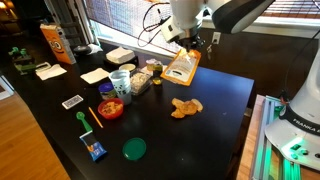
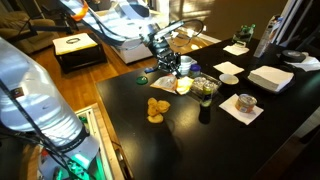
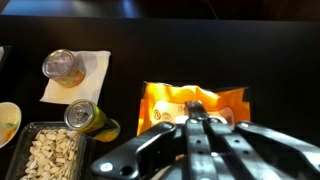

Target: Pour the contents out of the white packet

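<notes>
The orange packet has the contents piled clear of it, so my gripper should go on toward the open black table beside the pile and let go of the packet there.
My gripper is shut on the white packet, which hangs tilted below it over the black table; here it shows its orange printed face. In the wrist view the gripper pinches the packet at its middle edge. The contents, small orange-brown snack pieces, lie in a small pile on the table just in front of and below the packet. In an exterior view the same pile of contents lies near the table edge, below the gripper.
An orange carton, white paper squares, cups, a tray of nuts, a red bowl, a green lid and a green spoon stand to one side of the pile. A glass and a can are near the tray.
</notes>
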Available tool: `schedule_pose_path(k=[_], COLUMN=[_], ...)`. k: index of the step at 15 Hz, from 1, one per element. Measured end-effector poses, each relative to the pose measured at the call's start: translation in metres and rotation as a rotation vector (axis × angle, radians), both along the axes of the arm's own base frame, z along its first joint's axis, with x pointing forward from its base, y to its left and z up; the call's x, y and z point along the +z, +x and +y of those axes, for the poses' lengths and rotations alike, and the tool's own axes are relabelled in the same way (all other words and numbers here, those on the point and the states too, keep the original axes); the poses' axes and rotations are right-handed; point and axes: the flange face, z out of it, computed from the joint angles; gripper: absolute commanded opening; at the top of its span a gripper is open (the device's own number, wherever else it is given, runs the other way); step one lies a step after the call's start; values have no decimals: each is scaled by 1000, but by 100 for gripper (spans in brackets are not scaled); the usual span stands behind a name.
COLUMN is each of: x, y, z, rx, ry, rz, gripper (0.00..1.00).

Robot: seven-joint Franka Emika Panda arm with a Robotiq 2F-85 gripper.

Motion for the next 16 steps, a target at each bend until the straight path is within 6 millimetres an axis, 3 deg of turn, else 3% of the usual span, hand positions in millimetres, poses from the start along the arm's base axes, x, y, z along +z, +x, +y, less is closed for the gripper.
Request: schedule_pose_path(k=[8,15,16], x=[-17,-64,-72], y=[10,12,12], z=[-82,-132,-136], rx=[-84,-133,-137], ry=[207,272,281], rz=[82,123,129], gripper=[0,0,11])
